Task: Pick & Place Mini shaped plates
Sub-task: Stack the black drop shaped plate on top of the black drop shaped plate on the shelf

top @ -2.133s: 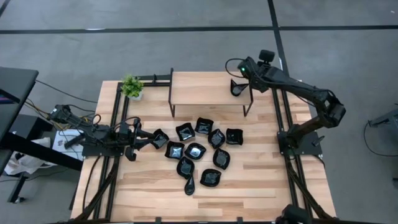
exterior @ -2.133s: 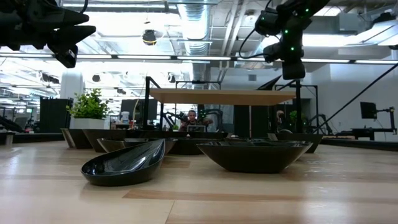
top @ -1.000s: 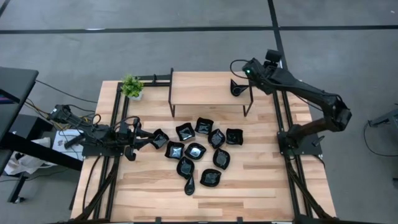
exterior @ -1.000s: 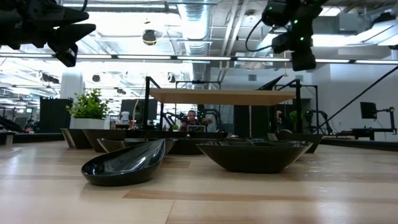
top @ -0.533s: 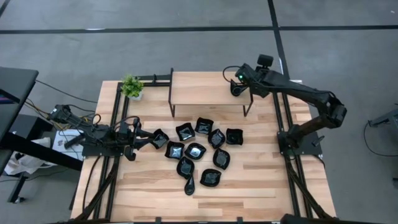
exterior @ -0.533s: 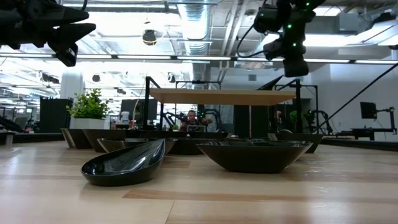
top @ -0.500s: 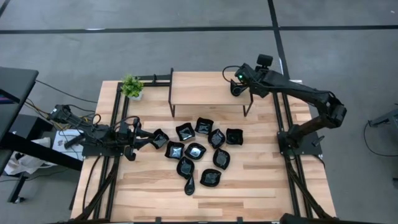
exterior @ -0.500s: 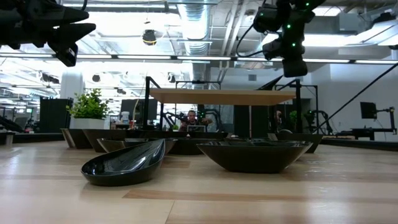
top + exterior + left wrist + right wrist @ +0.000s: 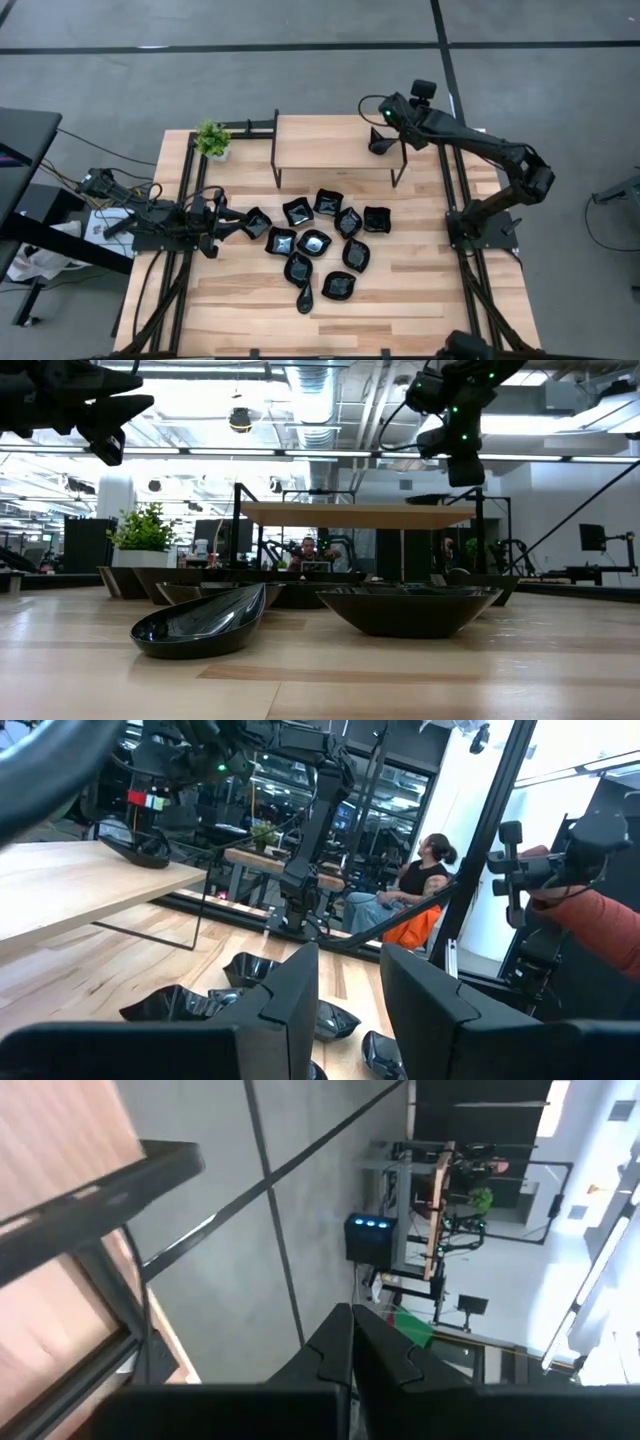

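Next, I swing back, open my right gripper's fingers and put them on both sides of the shelf plate's rim point(image 9: 380, 144), because they are shut and point at the floor point(image 9: 225, 1280) beyond the shelf.
Several glossy black mini plates point(image 9: 315, 242) lie in a cluster on the middle of the table, seen low across the tabletop as plates point(image 9: 405, 608). One more plate point(image 9: 379, 143) rests on the right end of the raised wooden shelf point(image 9: 330, 145). My right gripper point(image 9: 384, 121) hangs well above the shelf's right end, pointing past that plate at the floor beyond, fingers shut with nothing between them point(image 9: 350, 1342). My left gripper point(image 9: 232, 226) waits open point(image 9: 345, 990) at the table's left side, next to the leftmost plate point(image 9: 257, 222).
A small green potted plant point(image 9: 212, 138) stands at the far left corner beside the shelf. Black frame rails point(image 9: 185, 190) run along both table sides. Bare wood lies near the front edge point(image 9: 400, 310). People sit in the room beyond the table point(image 9: 420, 880).
My right gripper has moved only a little toward the table's left, staying near the plate at the shelf's right end. The plate on the shelf has tipped from tilted to flat, while the other plates and my left arm have stayed still.
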Motion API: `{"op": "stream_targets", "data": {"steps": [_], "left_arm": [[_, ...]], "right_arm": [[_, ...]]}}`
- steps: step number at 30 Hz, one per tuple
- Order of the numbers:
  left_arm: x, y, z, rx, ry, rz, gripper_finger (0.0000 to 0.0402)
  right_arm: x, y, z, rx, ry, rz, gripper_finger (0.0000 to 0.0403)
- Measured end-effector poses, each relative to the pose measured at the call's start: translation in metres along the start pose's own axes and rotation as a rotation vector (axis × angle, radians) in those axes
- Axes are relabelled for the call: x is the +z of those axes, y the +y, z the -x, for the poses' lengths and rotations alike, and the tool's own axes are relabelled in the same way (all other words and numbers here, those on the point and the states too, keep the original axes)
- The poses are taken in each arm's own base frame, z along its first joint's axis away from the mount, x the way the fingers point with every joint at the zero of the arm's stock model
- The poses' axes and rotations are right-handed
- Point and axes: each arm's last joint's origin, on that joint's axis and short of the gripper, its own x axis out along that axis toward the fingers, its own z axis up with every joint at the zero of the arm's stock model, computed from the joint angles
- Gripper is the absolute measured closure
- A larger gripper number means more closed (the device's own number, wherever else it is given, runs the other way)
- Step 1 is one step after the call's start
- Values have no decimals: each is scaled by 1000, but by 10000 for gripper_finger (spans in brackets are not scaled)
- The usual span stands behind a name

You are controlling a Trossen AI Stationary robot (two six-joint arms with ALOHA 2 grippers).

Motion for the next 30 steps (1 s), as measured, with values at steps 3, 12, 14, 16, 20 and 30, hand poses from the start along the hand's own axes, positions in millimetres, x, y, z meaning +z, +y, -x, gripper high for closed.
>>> {"op": "stream_targets", "data": {"steps": [3,12,14,16,20,30], "left_arm": [[0,0,0,0,0,0,289],[0,0,0,-1,-3,2,289],[0,0,0,-1,-4,2,289],[0,0,0,-1,-5,3,289],[1,0,0,-1,-6,3,289],[1,0,0,-1,-7,4,289]], "right_arm": [[3,1,-6,-1,5,3,403],[13,-8,-8,-58,-44,-16,403],[13,-9,-8,-64,-47,-12,403],[13,-9,-8,-67,-48,-10,403],[12,-11,-7,-85,-28,-12,403],[4,-1,0,-49,26,-24,403]]}}
